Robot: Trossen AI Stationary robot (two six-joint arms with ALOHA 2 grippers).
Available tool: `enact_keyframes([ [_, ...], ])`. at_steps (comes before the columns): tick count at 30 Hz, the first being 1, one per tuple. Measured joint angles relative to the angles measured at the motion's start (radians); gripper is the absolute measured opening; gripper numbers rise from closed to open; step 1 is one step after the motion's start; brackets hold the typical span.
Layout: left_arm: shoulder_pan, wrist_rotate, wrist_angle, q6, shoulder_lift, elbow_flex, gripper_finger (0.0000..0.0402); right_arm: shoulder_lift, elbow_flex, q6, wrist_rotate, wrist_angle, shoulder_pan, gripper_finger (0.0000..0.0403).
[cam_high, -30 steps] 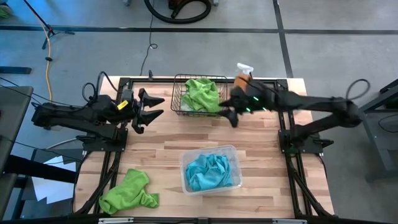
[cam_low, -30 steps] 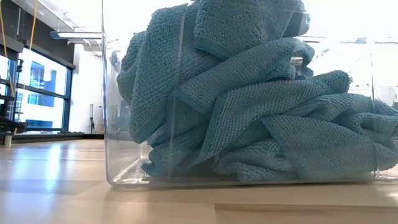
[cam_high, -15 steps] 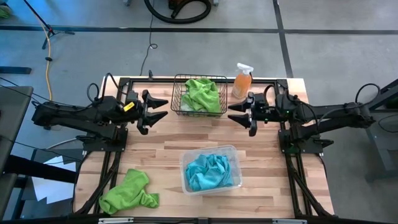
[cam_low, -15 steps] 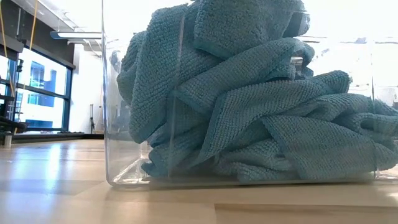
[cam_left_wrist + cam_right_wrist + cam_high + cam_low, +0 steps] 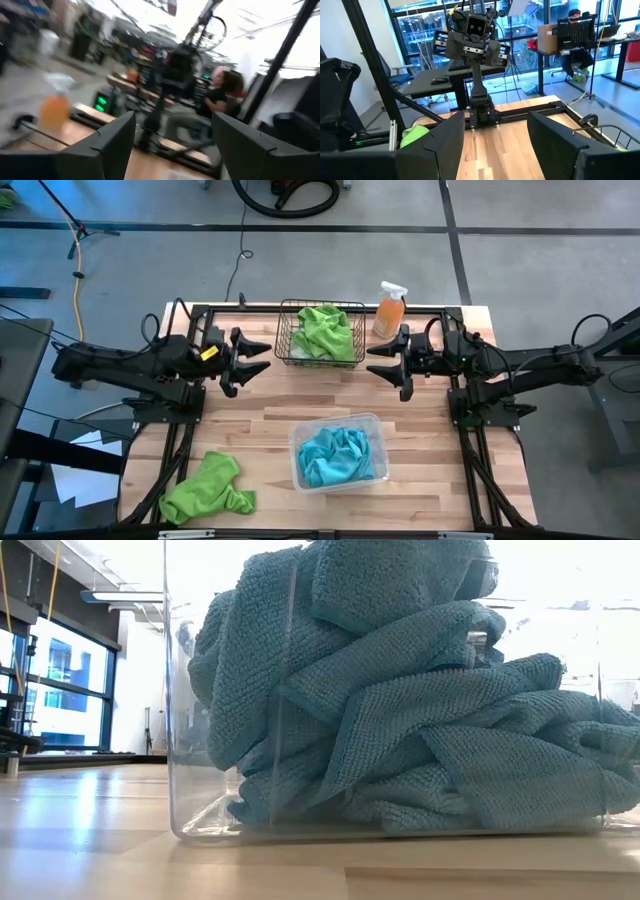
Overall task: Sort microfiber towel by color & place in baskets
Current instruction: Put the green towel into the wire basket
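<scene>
The crumpled lime green towel (image 5: 210, 491) is on the other side of the table from my right gripper. My left gripper should therefore bring the towel to the black wire basket (image 5: 322, 335).
The black wire basket (image 5: 285, 330) stands at the table's far middle with lime green towels (image 5: 325, 330) in it. The clear tub (image 5: 372, 425) stands at the near middle, holding turquoise towels (image 5: 338, 455), and fills the low view (image 5: 180, 740). One lime green towel (image 5: 210, 488) lies crumpled on the table at the near left; it also shows in the right wrist view (image 5: 412, 135). A pale sage towel shows under the lime green towels in the wire basket. My left gripper (image 5: 262, 356) is open and empty left of the basket. My right gripper (image 5: 372, 363) is open and empty right of it.
An orange spray bottle (image 5: 390, 310) stands at the far right beside the basket, just behind my right gripper. Bare wood lies between the two grippers and the tub. A person (image 5: 575, 30) sits at a desk in the room beyond the table.
My right gripper has drawn back from the basket's right side toward the table's right edge and come level, uncovering the spray bottle. My left gripper has shifted a little toward the basket. The towels and containers have stayed where they were.
</scene>
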Motion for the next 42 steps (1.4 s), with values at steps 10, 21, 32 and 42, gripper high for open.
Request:
enact_keyframes([
  [10, -0.276, 0.104, -0.676, -0.219, 0.238, 0.365, 0.0226, 0.000, 0.000, 0.016, 0.008, -0.039, -0.002, 0.0213],
  [21, -0.640, 0.309, -0.991, -0.883, 0.593, 0.495, 0.0218, 0.000, 0.000, 0.016, 0.078, -0.049, -0.002, 0.0213],
  [32, -0.838, 0.387, -1.020, -1.445, 0.862, 0.495, 0.0218, 0.030, 0.002, 0.083, 0.089, -0.108, -0.002, 0.0213],
  [42, -0.886, 0.408, -1.141, -1.551, 0.964, 0.479, 0.0218, 0.106, 0.002, 0.132, 0.074, -0.118, -0.002, 0.0213],
])
